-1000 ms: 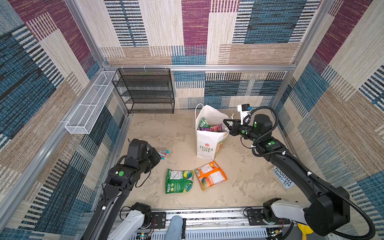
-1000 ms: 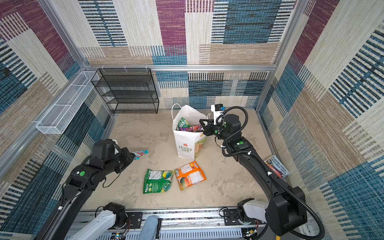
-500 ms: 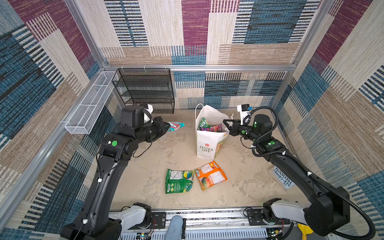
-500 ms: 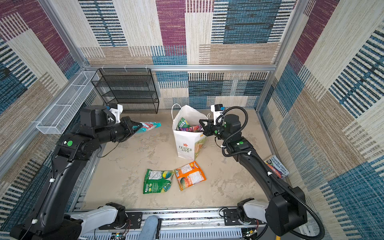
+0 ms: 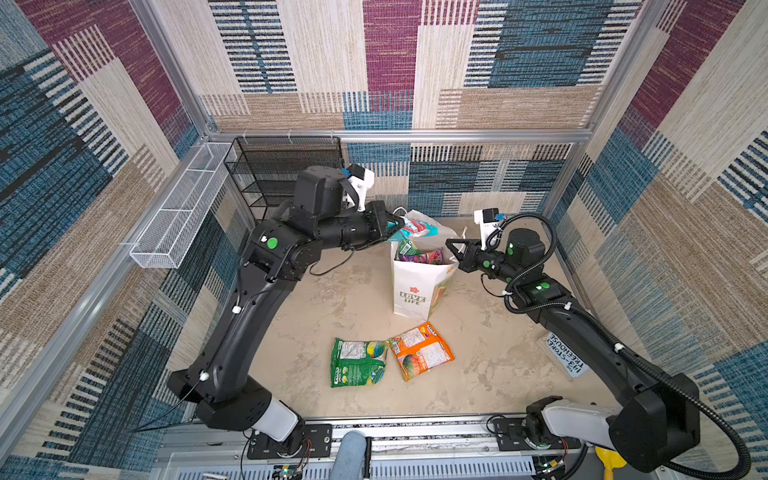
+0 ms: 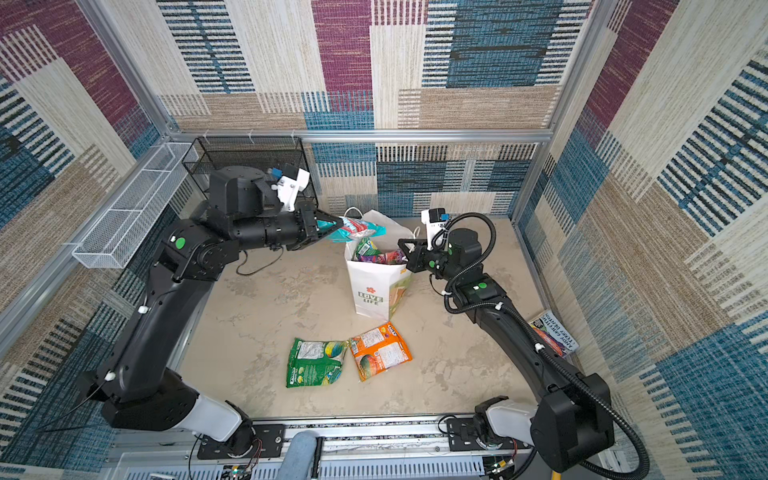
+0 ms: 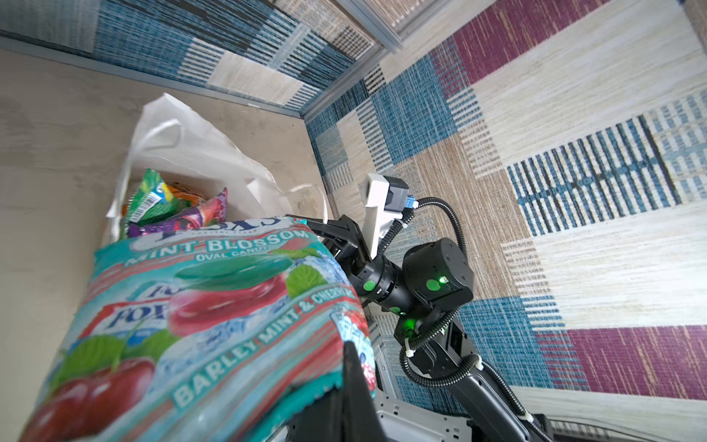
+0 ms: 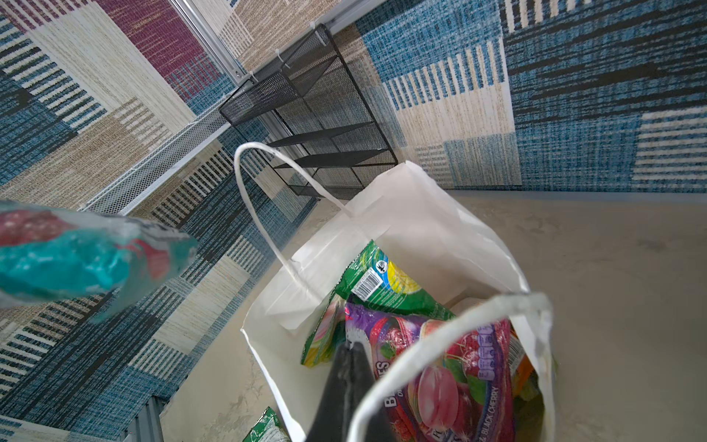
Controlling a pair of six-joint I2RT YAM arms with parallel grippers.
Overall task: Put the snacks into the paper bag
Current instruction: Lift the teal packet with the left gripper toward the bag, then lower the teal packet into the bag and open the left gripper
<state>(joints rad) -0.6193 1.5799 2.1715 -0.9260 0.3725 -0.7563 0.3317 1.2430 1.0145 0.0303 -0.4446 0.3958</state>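
I should keep moving my left gripper into the bag, as the teal-red packet's loose end [image 6: 375,230] is at the paper bag's wide opening, and let go above the snacks inside [image 6: 380,257].
The white paper bag [image 5: 415,286] [image 6: 370,286] stands upright at the back middle of the floor, with green [image 8: 382,283] and purple [image 8: 440,363] snacks inside. My left gripper [image 5: 397,224] [image 7: 350,344] is shut on a teal-red packet [image 5: 415,227] [image 7: 199,306] [image 8: 76,260], held in the air above the bag's left rim. My right gripper [image 5: 449,242] [image 8: 350,346] is shut at the bag's right rim. Its tip points into the opening and a white handle loop [image 8: 497,306] arches over it. A green packet [image 5: 357,361] and an orange packet [image 5: 419,349] lie side by side on the floor in front of the bag.
A black mesh shelf [image 5: 286,174] stands against the back wall behind my left arm. A white wire basket [image 5: 178,216] hangs on the left wall. A blue-and-white magazine [image 6: 555,332] lies by the right wall, beside my right arm.
My left arm has carried the teal-red packet up from the floor at the left and rightward to the bag's mouth. The right arm and the bag have stayed still.
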